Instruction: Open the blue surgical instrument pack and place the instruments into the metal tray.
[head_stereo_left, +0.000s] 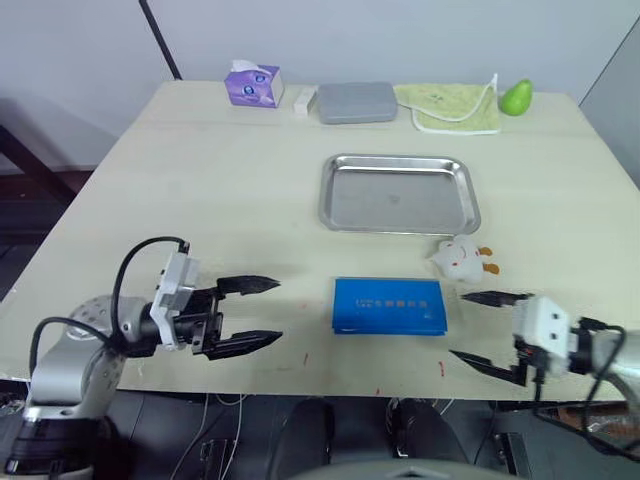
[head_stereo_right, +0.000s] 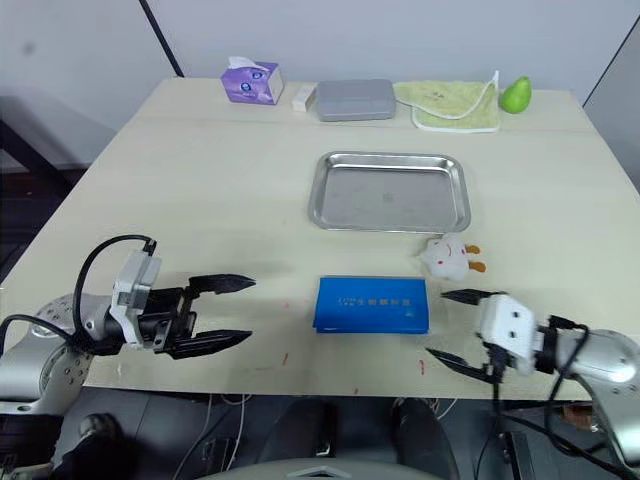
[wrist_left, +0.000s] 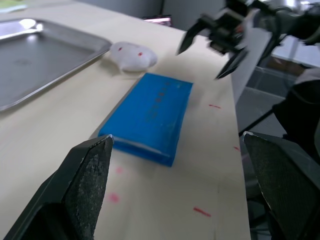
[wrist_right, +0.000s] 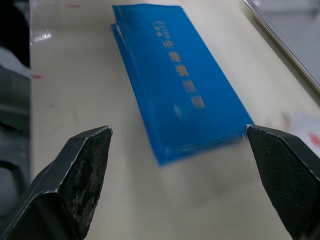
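Note:
My gripper will find a zipper at the blue pack's near edge with the white toy chick (head_stereo_left: 461, 259) on the zipper's pull, because the pack's two layers part along that edge.
The blue surgical instrument pack (head_stereo_left: 388, 306) lies shut and flat near the table's front edge, gold print on top. Behind it sits the metal tray (head_stereo_left: 399, 193), bare inside. My left gripper (head_stereo_left: 262, 314) hovers open a hand's width to the left of the pack, fingers pointing at it. My right gripper (head_stereo_left: 476, 327) stands open just right of the pack's right end, holding nothing. The instruments are hidden. The left wrist view takes in the pack (wrist_left: 149, 115), the tray's corner (wrist_left: 47, 52) and my right gripper (wrist_left: 206, 54) beyond. The pack (wrist_right: 178, 77) lies between my right fingers' line of sight.
A small white toy chick (head_stereo_left: 459, 258) lies between tray and pack on the right. Along the far edge stand a purple tissue box (head_stereo_left: 253, 84), a grey case (head_stereo_left: 356, 101), a yellow-green cloth (head_stereo_left: 449, 106) and a green pear (head_stereo_left: 516, 97).

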